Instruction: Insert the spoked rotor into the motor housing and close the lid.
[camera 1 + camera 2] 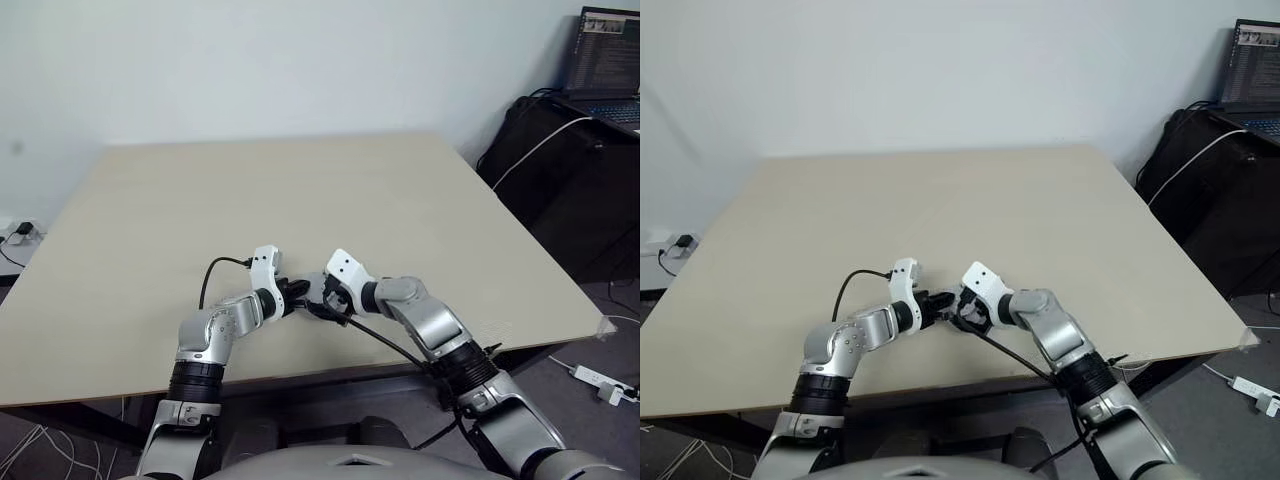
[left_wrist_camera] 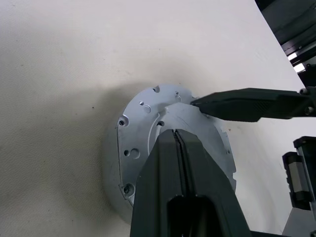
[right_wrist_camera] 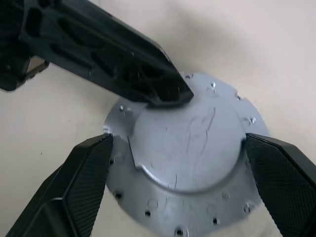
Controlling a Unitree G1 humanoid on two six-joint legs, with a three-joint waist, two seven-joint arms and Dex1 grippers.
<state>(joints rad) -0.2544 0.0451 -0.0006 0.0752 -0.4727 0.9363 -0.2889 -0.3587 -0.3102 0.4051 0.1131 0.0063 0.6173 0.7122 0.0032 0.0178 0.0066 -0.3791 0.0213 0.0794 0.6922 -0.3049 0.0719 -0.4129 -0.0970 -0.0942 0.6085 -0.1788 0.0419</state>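
Note:
My right gripper should back away and come in low from the side, around the lid's edge (image 3: 205, 224), because its fingers are on either side of the lid's raised centre (image 3: 190, 145) from above.
The lid (image 3: 187, 148) lies flat on top of the thick round motor housing, which stands on the tan table (image 1: 300, 190) near its front edge, smooth grey face up, with a raised round centre and a thin flange dotted with small holes. My left gripper (image 2: 175, 132) is shut, its joined fingertips resting on the lid's (image 2: 145, 123) raised centre. My right gripper (image 3: 177, 140) is open, one finger on each side of that centre above the flange, with a small gap showing on one side. The two grippers meet tip to tip in the head views, left gripper (image 1: 298, 292) and right gripper (image 1: 318, 300). The spoked rotor and the motor housing are hidden.
The table's front edge runs close below the grippers. At the back right stands a dark desk (image 1: 590, 150) with a laptop (image 1: 607, 55) and cables. A white power strip (image 1: 600, 385) lies on the floor at the right.

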